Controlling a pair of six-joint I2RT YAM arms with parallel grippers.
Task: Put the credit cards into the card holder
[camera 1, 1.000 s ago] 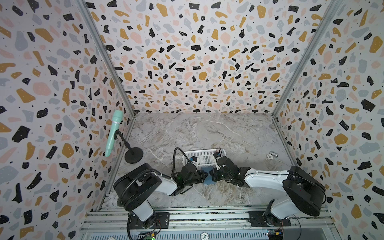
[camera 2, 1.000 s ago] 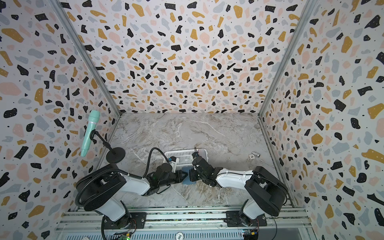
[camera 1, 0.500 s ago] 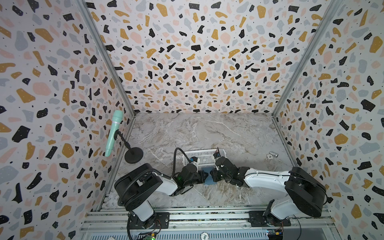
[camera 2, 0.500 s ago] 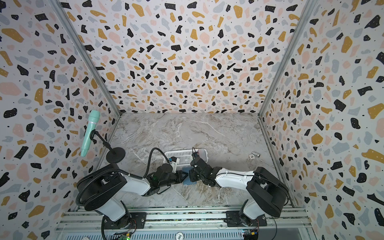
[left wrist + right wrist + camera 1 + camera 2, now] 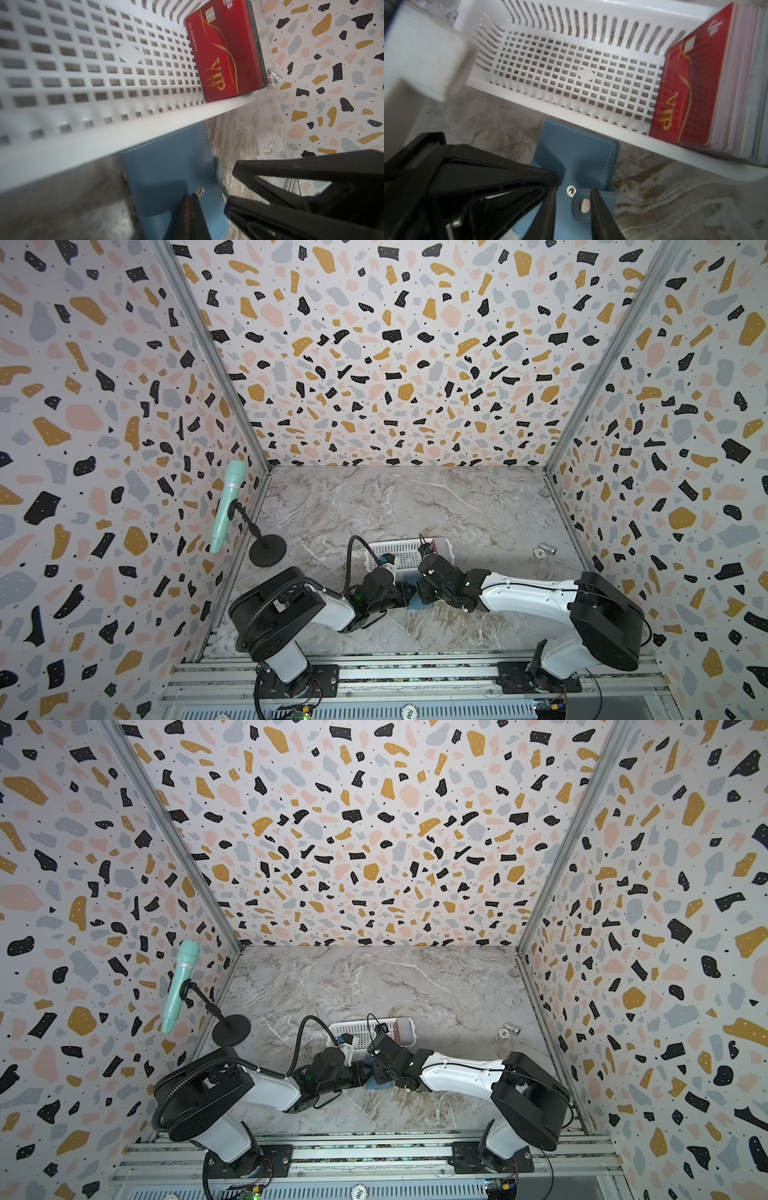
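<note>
The tab's snap (image 5: 585,205) is next to the stud (image 5: 570,190) on the card holder, so my right gripper should pull the tab to the stud and press with closed fingers.
The blue card holder (image 5: 577,149) lies closed on the marble floor against the white basket's near rim; both top views show only a sliver of it (image 5: 417,604) (image 5: 380,1085) between the arms. My left gripper (image 5: 192,197) is shut, its tip pressing on the cover beside the snap stud. My right gripper (image 5: 572,195) stands open, its fingers astride the unsnapped tab (image 5: 583,204). The credit cards (image 5: 685,93) (image 5: 224,58), a red VIP-fronted stack, lean on edge at one end of the basket (image 5: 440,546).
The white perforated basket (image 5: 390,549) (image 5: 571,20) sits just behind the card holder. A mint microphone (image 5: 226,506) on a black stand (image 5: 268,549) is at the left wall. A small metal object (image 5: 544,551) lies near the right wall.
My right gripper's jaws have spread apart over the snap tab. The left gripper has stayed shut in the same place on the card holder.
</note>
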